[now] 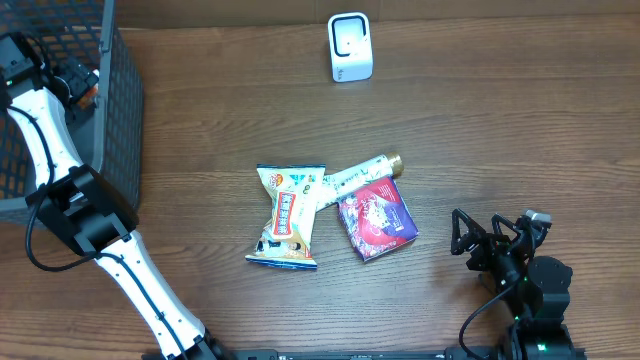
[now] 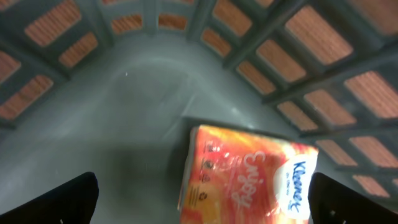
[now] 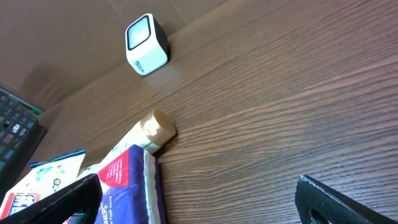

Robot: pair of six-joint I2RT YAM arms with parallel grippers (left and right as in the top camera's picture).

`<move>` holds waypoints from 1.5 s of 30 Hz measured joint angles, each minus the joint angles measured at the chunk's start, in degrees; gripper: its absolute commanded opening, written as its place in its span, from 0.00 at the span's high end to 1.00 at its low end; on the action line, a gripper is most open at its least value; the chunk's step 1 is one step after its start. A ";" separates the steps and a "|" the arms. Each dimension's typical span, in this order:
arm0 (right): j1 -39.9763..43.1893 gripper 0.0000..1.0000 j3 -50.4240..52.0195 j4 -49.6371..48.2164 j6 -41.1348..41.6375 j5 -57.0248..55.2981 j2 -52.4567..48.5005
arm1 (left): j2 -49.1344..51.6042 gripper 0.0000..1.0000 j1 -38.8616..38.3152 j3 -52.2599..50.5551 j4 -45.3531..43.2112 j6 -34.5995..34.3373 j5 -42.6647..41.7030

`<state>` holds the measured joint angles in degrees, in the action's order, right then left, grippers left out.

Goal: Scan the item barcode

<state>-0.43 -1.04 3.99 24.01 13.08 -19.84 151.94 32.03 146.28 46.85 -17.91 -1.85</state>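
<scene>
I should lift clear and come down with fingers on both sides of the pack (image 2: 239, 180), because the tissue pack's white end (image 2: 296, 183) lies under one left gripper finger.
My left gripper (image 2: 202, 204) is inside the dark mesh basket (image 1: 115, 110) at the table's far left. It is open, and its dark fingertips (image 2: 68, 200) stand wide apart. An orange Kleenex tissue pack (image 2: 249, 183) lies on the basket floor between them, not gripped. The white barcode scanner (image 1: 350, 47) stands at the back centre, also visible as the scanner (image 3: 147, 45) in the right wrist view. My right gripper (image 1: 475, 240) rests low at the front right, open and empty, just right of a purple and red packet (image 1: 376, 220).
Mid-table lie a yellow snack bag (image 1: 288, 217), a white tube with a gold cap (image 1: 355, 176) and the purple packet (image 3: 127, 186), close together. The basket's mesh walls (image 2: 298, 56) surround my left gripper.
</scene>
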 measured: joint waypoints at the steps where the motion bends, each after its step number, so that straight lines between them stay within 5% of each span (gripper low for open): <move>1: 0.00 0.00 0.00 0.00 -0.02 0.00 0.00 | 0.00 0.00 0.00 0.00 -0.28 -0.02 0.02; 11: 0.00 0.00 0.00 -0.02 -0.02 0.00 0.00 | -0.20 0.00 0.00 -1.16 -1.51 -0.17 0.26; 24: 0.00 0.00 0.00 -0.04 0.00 0.02 0.00 | -1.42 0.00 0.00 5.05 9.11 -0.13 0.22; 37: 0.00 0.00 0.00 0.00 0.00 1.49 0.00 | -22.01 0.00 0.37 12.48 12.28 1.97 8.22; 45: 0.00 0.00 0.00 -0.02 0.00 2.19 0.00 | -23.71 0.00 6.73 8.66 16.24 0.57 3.56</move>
<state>-0.43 -1.04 3.97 24.01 15.27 -19.84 128.22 38.76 154.93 63.09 -17.34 1.72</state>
